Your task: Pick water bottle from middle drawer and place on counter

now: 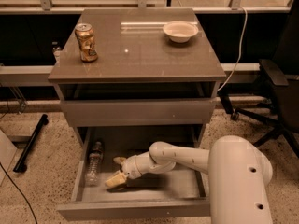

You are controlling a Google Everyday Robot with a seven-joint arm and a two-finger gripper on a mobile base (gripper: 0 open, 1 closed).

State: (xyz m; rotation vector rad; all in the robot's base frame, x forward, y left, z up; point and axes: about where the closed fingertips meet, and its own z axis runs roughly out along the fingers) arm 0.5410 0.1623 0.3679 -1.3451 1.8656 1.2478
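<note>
The fingers of the robot's gripper are above the drawer's bottom next to the water bottle, so they should stay open and move over to the bottle's body before they close.
The water bottle lies on its side along the left wall of the open middle drawer, cap toward the back. My gripper is inside the drawer, just right of the bottle and apart from it. Its two pale fingers are spread open, one finger near the front and one nearer the back, with nothing between them. The counter is the glossy grey-brown top above.
A dented gold-brown can stands at the counter's left and a white bowl at its back right. The upper drawer front overhangs the open drawer. A black office chair stands to the right.
</note>
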